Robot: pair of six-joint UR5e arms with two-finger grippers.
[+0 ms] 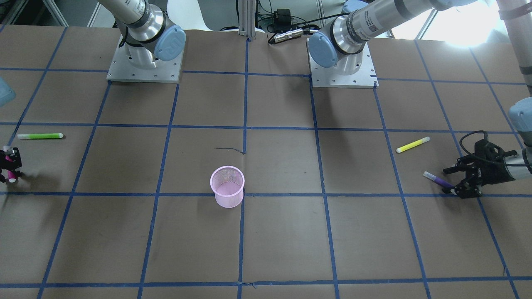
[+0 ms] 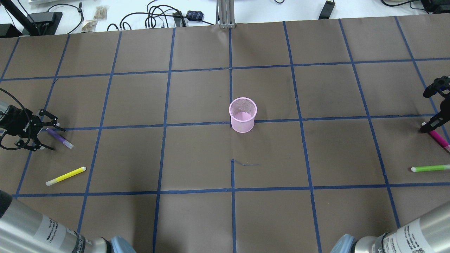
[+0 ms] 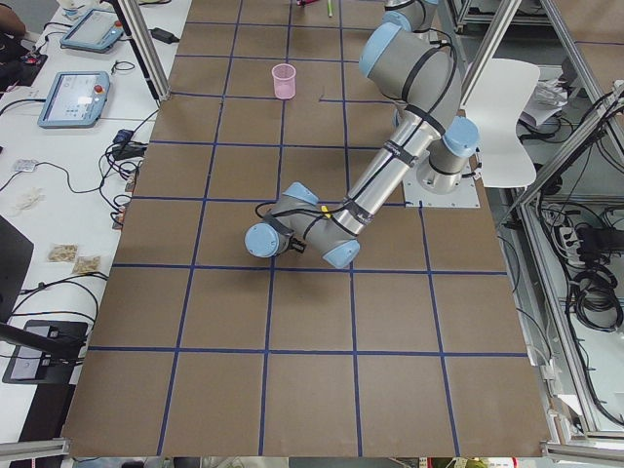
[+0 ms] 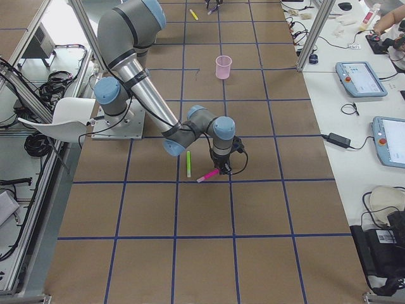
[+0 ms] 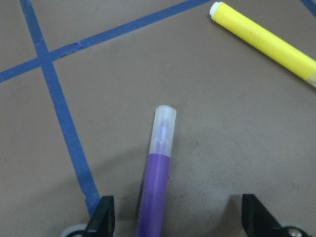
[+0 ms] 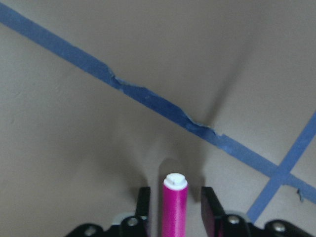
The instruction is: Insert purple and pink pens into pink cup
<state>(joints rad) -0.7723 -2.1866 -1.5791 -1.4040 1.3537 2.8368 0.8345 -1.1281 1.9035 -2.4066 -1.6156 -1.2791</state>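
The purple pen (image 1: 438,180) is much narrower than the pink cup's opening (image 1: 227,180), so the pen will lean on the cup's rim when I put it in.
The pink mesh cup (image 2: 242,115) stands upright mid-table, also in the front view (image 1: 227,187). The purple pen (image 2: 61,138) lies flat on the table at the robot's far left. My left gripper (image 2: 55,139) is open and low, its fingers either side of the pen's rear end; the left wrist view shows the pen (image 5: 157,182) between the spread fingertips (image 5: 103,217). My right gripper (image 2: 429,127) at the far right is half open around one end of the pink pen (image 2: 439,138). The right wrist view shows that pen (image 6: 175,207) between close fingers.
A yellow pen (image 2: 65,176) lies near the purple one, on the robot's side of it. A green pen (image 2: 430,168) lies near the pink pen. Both arm bases (image 1: 143,62) stand at the robot's edge. Blue tape lines grid the brown table.
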